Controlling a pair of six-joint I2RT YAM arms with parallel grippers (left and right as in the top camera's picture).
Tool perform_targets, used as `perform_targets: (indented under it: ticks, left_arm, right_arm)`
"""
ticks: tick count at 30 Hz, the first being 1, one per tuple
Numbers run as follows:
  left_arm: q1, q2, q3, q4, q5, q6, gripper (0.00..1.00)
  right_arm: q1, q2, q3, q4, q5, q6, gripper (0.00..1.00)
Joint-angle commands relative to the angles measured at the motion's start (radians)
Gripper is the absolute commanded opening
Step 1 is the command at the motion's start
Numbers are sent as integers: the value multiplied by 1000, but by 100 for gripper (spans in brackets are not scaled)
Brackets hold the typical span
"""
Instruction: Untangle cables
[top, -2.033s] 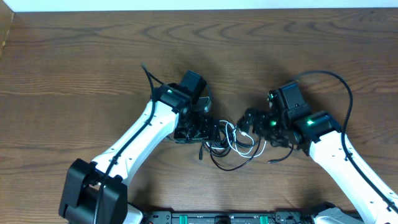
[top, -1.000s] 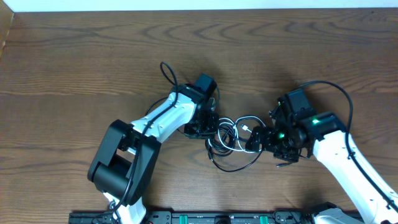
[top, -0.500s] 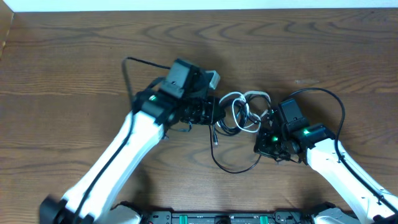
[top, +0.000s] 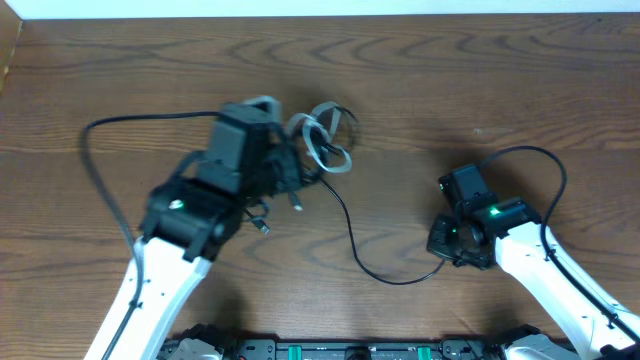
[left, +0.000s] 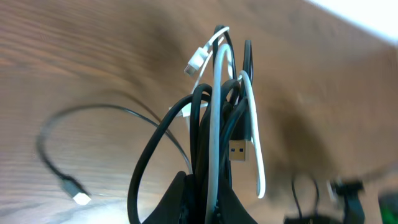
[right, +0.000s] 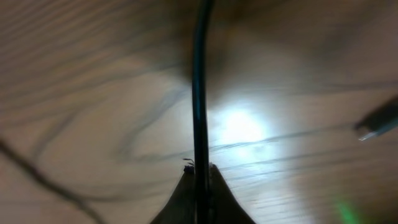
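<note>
The black cable runs into the bunched loops (top: 327, 184) under the robot's left gripper, so next the left gripper swings the whole bundle (top: 326, 137) to and fro to make the loops looser.
A tangled bundle of cables (top: 322, 143), black cords and one white cord looped together, hangs from my left gripper (top: 292, 167) at the table's upper middle. In the left wrist view the left gripper (left: 209, 190) is shut on the bundle (left: 214, 118); a USB plug (left: 238, 150) and a white plug (left: 195, 61) dangle from it. One black cable (top: 352, 240) trails from the bundle down and to the right, to my right gripper (top: 438, 244). The right wrist view shows the right gripper (right: 200, 173) shut on this black cable (right: 199, 93), low over the wood.
A thick arm cable (top: 92, 150) loops out to the left of the left arm, and another (top: 545, 165) arcs above the right arm. The table's far edge (top: 320, 14) runs along the top. The arms' base rail (top: 350, 350) lies at the bottom.
The left arm has carried the bundle up and to the left, away from the right gripper. One black cable now stretches out between them, with the right gripper shut on its end.
</note>
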Motion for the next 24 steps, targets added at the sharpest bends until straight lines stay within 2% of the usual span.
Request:
perform_targets:
  ticks: [1,4,6,9,11,14,17,21,24]
  left_arm:
    - [66,-34,18,-8,-43,-77,8]
    - [89,-29,18,-25,6,-74,8]
    - [87,-21,17,-41,9,-71,8]
    - [87,2,17,-64,10,-69,8]
    - [87,16,17,-68,14,-43,8]
    - [87,32,17,-69,26,8,8]
    - [87,35,17,-48,101,85,8]
    - [87,34,17,-24,249,178,8]
    - [88,35,17,-24,264,199,8]
  right_arm:
    - [-24,0,-4,7,50,48,19]
    - [-24,0,-4,58,-41,29,31]
    - [-24,0,-4,102,-121,3,47]
    - [-24,0,-4,167,-238,-10,85]
    - [-24,0,-4,214,-320,-40,97]
    - [-23,0,-4,284,-457,-106,99]
    - [-23,0,-4,332,-553,-140,99]
    - [-23,0,-4,343,-551,-140,99]
    - [-24,0,-4,342,-497,-140,99]
